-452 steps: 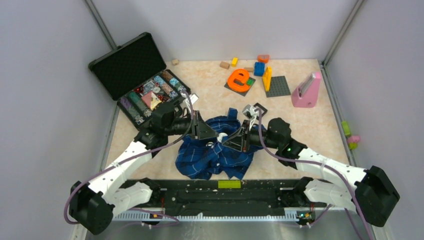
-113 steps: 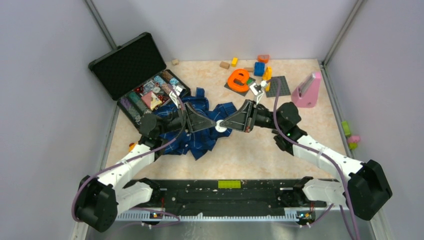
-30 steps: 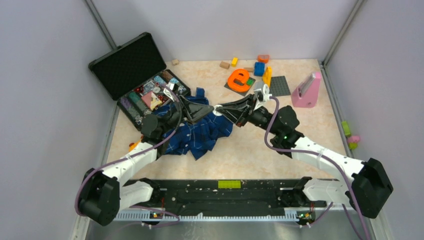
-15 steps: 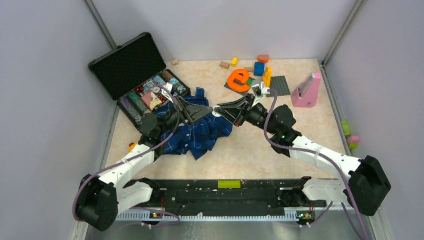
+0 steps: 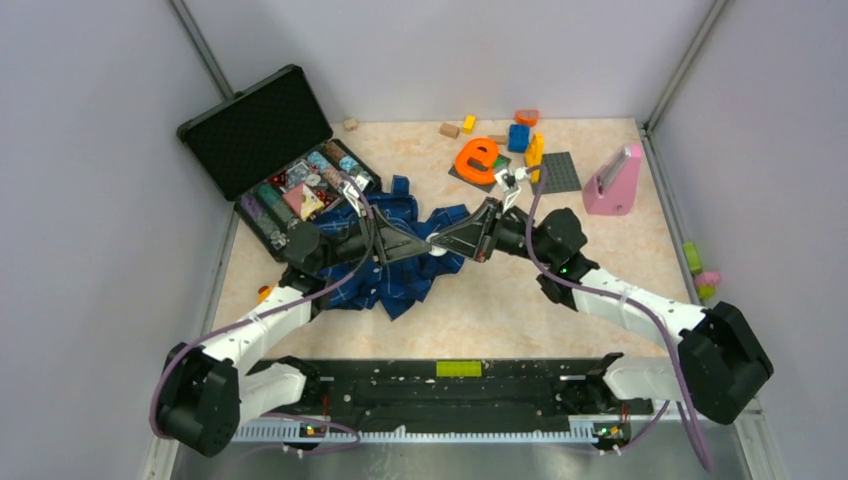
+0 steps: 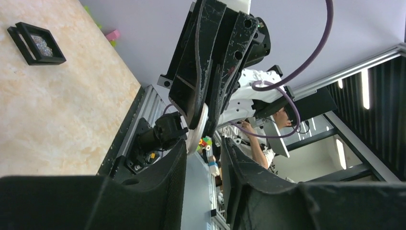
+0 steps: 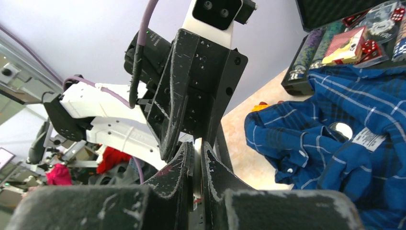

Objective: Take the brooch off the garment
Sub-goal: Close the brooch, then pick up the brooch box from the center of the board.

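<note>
I should pass the brooch (image 6: 197, 131) filling my right gripper to my left gripper first, so that my right gripper, nearer the black square frame, can fetch it next.
The garment (image 5: 385, 275) is a dark blue plaid shirt, crumpled on the table left of centre. My two grippers meet tip to tip just above its right edge. My right gripper (image 5: 440, 244) is shut on the brooch (image 5: 437, 251), a thin pale disc seen edge-on between its pads (image 7: 196, 167). My left gripper (image 6: 204, 143) faces it, open, its fingers on either side of the disc's edge (image 6: 196, 134) with a gap. In the right wrist view the shirt (image 7: 297, 134) lies below right, with a small silvery round spot (image 7: 341, 129) next to a white label.
An open black case (image 5: 300, 185) of chips, cards and dice stands behind the shirt at the left. An orange letter (image 5: 478, 158), coloured blocks (image 5: 520, 135), a grey baseplate (image 5: 556, 172) and a pink holder (image 5: 612, 182) sit at the back. A black square frame (image 6: 36, 43) lies on the table.
My left gripper has opened and let go of the brooch, which stays in the right gripper. Both grippers have moved toward the front.
</note>
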`<control>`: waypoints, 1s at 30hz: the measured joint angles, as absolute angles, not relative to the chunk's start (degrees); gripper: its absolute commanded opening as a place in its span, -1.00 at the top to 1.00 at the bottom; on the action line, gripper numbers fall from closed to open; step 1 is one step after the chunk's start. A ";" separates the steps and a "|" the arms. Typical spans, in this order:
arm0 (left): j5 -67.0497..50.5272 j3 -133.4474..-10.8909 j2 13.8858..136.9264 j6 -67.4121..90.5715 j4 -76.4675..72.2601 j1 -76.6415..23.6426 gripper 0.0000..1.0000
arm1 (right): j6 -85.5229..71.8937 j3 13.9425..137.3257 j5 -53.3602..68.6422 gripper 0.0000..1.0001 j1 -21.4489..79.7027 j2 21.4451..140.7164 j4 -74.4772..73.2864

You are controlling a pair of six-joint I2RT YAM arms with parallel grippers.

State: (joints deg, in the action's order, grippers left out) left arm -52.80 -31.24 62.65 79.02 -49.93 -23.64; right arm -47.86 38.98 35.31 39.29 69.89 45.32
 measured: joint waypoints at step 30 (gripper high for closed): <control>-47.97 -36.58 57.28 44.77 -13.50 -23.64 1.00 | -24.56 51.62 14.85 -0.97 31.16 65.73 2.04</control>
State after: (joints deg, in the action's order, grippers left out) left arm -47.97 -36.58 57.28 44.77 -13.50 -23.64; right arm -24.56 51.62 14.85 31.16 65.73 2.04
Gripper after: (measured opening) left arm 0.019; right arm 0.984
